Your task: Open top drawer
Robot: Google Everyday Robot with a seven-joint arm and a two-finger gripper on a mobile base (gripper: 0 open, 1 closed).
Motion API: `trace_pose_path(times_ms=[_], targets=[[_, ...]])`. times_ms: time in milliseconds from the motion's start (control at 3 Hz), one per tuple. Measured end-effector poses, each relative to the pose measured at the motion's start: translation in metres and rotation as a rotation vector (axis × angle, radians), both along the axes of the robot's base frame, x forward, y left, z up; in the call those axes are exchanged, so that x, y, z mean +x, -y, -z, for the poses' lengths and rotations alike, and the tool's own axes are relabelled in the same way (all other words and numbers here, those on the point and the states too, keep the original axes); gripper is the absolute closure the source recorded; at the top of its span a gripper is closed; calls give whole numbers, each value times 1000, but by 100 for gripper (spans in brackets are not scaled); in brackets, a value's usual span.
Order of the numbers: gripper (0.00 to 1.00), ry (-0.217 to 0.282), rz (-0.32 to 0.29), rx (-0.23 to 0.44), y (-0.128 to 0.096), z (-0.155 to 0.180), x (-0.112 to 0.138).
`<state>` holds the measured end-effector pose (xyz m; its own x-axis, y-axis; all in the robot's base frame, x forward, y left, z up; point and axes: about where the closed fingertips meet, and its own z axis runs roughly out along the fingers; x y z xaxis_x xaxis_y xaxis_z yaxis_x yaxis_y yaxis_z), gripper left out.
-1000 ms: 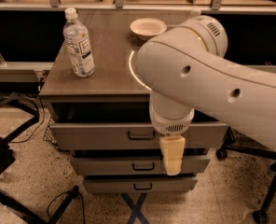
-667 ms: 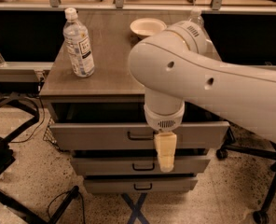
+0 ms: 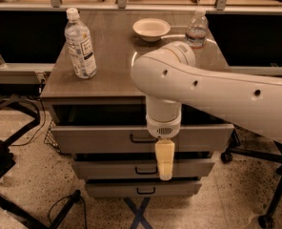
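Observation:
My gripper is hanging beside the top drawer's loop handle (image 3: 138, 138), which stands free. So I keep moving toward the handle until my fingers close around it.
The top drawer (image 3: 93, 138) is the tallest of three grey fronts under the brown cabinet top (image 3: 112, 66). It stands pulled out a little, with a dark gap above its front. Its small dark loop handle (image 3: 141, 140) is at the centre. My gripper (image 3: 165, 162) hangs down from the big white arm (image 3: 217, 92), just right of and below the handle. Its pale yellow tip lies over the second drawer front (image 3: 107, 170). It does not touch the handle. The arm hides part of the drawer's right side.
A labelled water bottle (image 3: 81, 44), a white bowl (image 3: 151, 28) and a second bottle (image 3: 196, 28) stand on the cabinet top. The lowest drawer (image 3: 112, 190) is shut. A black stand and cables (image 3: 17, 175) lie at the left, and a chair base (image 3: 274, 194) at the right.
The arm has swung to the left and the gripper has shifted slightly left, closer to the handle. The drawer has not moved.

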<state>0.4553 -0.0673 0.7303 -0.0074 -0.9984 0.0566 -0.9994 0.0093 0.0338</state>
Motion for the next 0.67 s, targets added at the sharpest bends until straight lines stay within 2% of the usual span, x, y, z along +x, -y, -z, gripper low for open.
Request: trace_pose_path(times_ms=[667], targets=[[0,-34,-30,46,-24,20,-14]])
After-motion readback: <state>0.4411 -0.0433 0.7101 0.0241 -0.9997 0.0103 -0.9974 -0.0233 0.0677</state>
